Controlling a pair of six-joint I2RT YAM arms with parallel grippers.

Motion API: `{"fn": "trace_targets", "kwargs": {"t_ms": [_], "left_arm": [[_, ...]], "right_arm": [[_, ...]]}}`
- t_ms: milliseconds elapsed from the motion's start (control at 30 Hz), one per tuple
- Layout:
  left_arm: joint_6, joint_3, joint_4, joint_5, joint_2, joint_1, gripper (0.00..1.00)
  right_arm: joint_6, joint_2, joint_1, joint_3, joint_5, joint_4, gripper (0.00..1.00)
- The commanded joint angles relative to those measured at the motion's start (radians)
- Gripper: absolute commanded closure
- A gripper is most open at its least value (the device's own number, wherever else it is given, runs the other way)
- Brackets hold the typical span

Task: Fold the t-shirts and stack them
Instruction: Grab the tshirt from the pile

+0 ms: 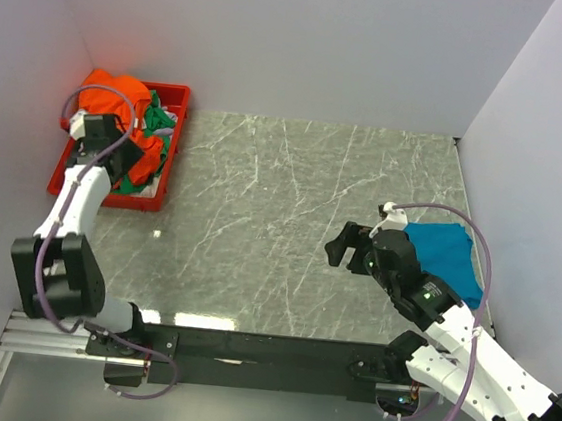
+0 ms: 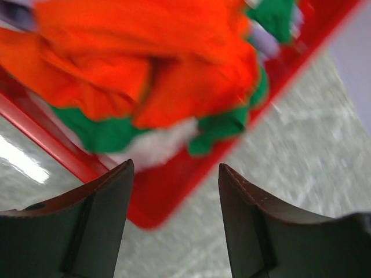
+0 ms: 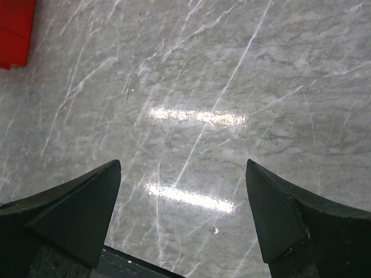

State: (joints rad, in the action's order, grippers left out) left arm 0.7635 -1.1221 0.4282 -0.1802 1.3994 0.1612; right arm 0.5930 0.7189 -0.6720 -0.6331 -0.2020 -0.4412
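The orange t-shirt point(image 1: 120, 93) lies uncovered on top of the green cloth, so the robot's left gripper keeps bringing its open fingers toward the orange folds point(image 1: 147, 158) until they close.
A red tray point(image 1: 169, 159) at the far left holds a heap of t-shirts: the bright orange one point(image 1: 112, 92) on top, green cloth point(image 1: 156, 117) and a bit of pale lavender point(image 1: 168, 129) beside it. In the left wrist view the orange shirt point(image 2: 145, 52) fills the top, with green point(image 2: 98, 133) and pale cloth point(image 2: 156, 145) under it. My left gripper point(image 1: 132, 163) point(image 2: 175, 168) hangs open over the tray's near part, holding nothing. The teal blue t-shirt point(image 1: 447, 253) lies folded at the right. My right gripper point(image 1: 343, 245) point(image 3: 182, 165) is open above bare table, left of the teal shirt.
The grey marble table point(image 1: 282, 201) is walled in white at the back and on both sides. The tray's near corner point(image 2: 156, 211) shows between my left fingers, and a corner of the tray point(image 3: 14, 29) sits at the right wrist view's top left.
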Motion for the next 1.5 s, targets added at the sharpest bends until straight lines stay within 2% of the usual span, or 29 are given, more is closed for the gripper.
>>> {"fn": "trace_targets", "kwargs": {"t_ms": [0, 200, 533, 633, 667, 767, 800, 867, 1200, 1467], "left_arm": [[0.000, -0.094, -0.017, -0.013, 0.071, 0.070, 0.34], [-0.006, -0.203, -0.013, -0.041, 0.200, 0.164, 0.32], [0.002, -0.318, 0.014, -0.070, 0.386, 0.204, 0.33], [0.007, -0.326, 0.003, -0.044, 0.404, 0.210, 0.44], [0.005, -0.340, 0.006, -0.036, 0.408, 0.210, 0.55], [-0.001, -0.357, 0.011, -0.024, 0.389, 0.209, 0.78], [-0.009, -0.360, 0.011, -0.016, 0.368, 0.210, 0.90], [-0.015, -0.375, 0.021, -0.012, 0.345, 0.212, 0.99], [-0.033, -0.375, 0.015, 0.054, 0.133, 0.209, 0.99], [-0.064, -0.430, 0.003, 0.228, 0.018, 0.186, 1.00]], "right_arm": [[-0.021, -0.007, -0.006, 0.003, 0.018, 0.025, 0.06], [-0.032, 0.004, -0.008, 0.010, 0.056, 0.038, 0.06], [-0.041, 0.037, -0.008, 0.013, 0.102, 0.050, 0.07], [-0.041, 0.043, -0.006, 0.015, 0.107, 0.050, 0.08], [-0.041, 0.043, -0.008, 0.015, 0.108, 0.050, 0.08], [-0.042, 0.043, -0.006, 0.013, 0.110, 0.047, 0.08], [-0.042, 0.043, -0.008, 0.013, 0.110, 0.048, 0.08], [-0.042, 0.039, -0.008, 0.013, 0.110, 0.047, 0.08], [-0.048, 0.045, -0.008, 0.009, 0.116, 0.045, 0.09], [-0.052, 0.050, -0.008, -0.002, 0.102, 0.047, 0.09]]}}
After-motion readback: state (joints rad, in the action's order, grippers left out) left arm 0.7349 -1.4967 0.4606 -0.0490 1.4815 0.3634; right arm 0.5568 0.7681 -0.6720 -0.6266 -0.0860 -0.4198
